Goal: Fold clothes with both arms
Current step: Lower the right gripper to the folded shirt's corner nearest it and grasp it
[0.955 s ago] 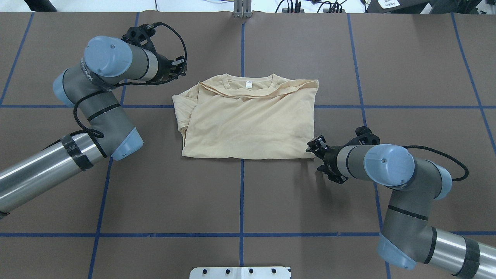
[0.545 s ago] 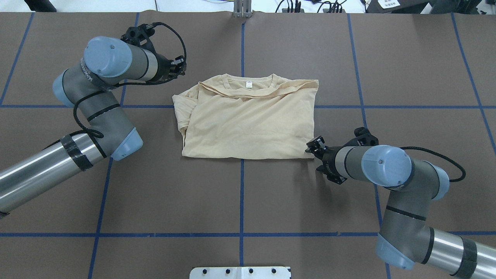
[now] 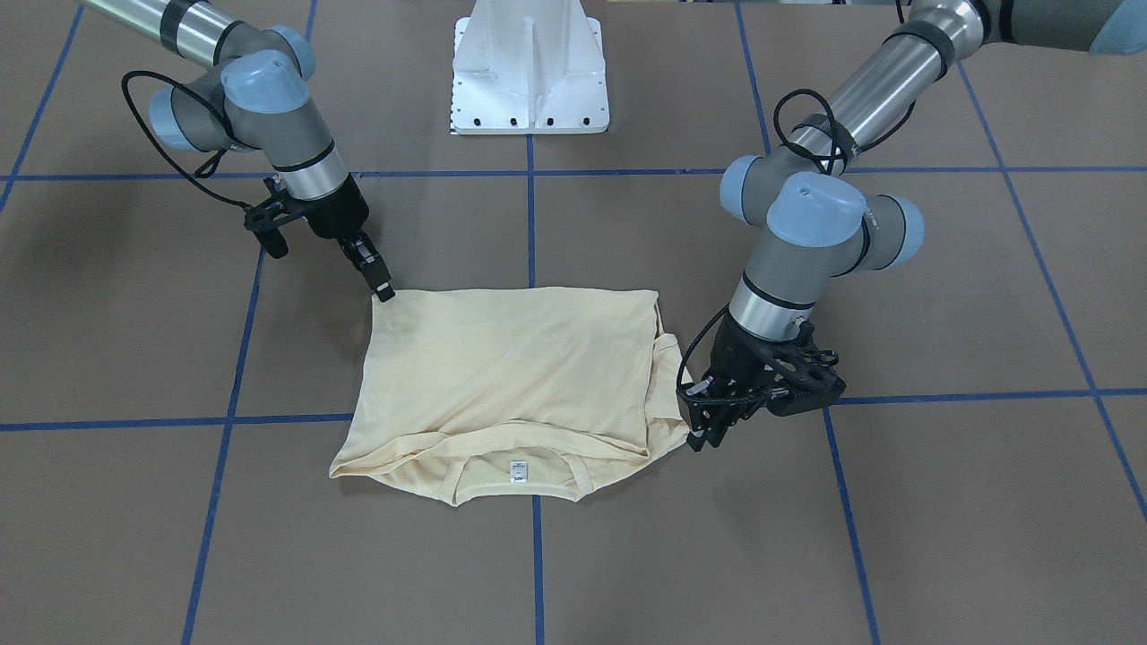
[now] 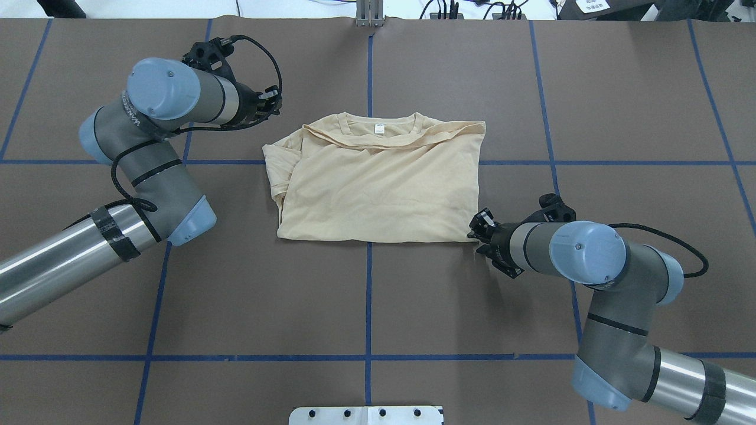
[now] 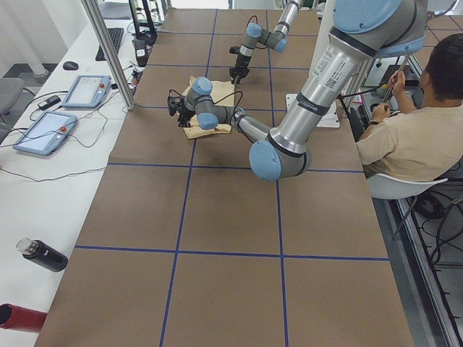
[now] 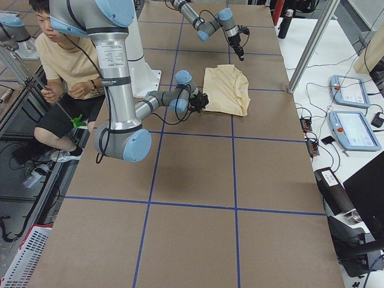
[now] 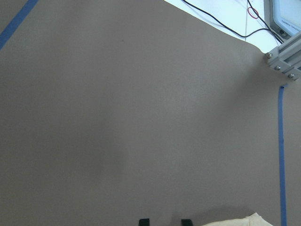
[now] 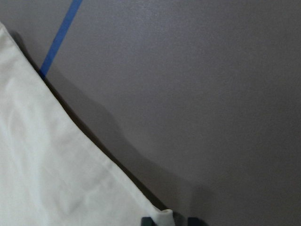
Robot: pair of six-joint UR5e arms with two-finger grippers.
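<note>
My right gripper's parted fingers have only the tip of the T-shirt's corner (image 3: 378, 302) between them, so I should open them again and pinch that corner before I pull it toward the base (image 3: 529, 91).
The pale cream-yellow T-shirt (image 4: 378, 189) lies folded in a rough rectangle at mid-table, plain side up, with its white neck label (image 4: 380, 127) at the far edge; no print shows. It also shows in the front view (image 3: 511, 376). My right gripper (image 4: 475, 227) is low at the shirt's near right corner (image 3: 383, 288). In the right wrist view (image 8: 168, 220) the fabric corner (image 8: 47, 165) lies between slightly parted fingertips, not clamped. My left gripper (image 4: 276, 103) hovers just off the shirt's far left corner (image 3: 703, 434), narrowly open and empty; only a sliver of shirt (image 7: 240, 221) shows in the left wrist view.
The white pedestal base (image 3: 529, 72) stands at the robot's edge. An aluminium post (image 4: 369, 15) is at the far edge. Tablets (image 5: 43, 130) and a bottle (image 5: 43, 254) lie on the side bench. A seated operator (image 6: 60, 60) is beside the base.
My right gripper has begun closing at the shirt's near right corner. The left arm has shifted only slightly. The shirt has not moved.
</note>
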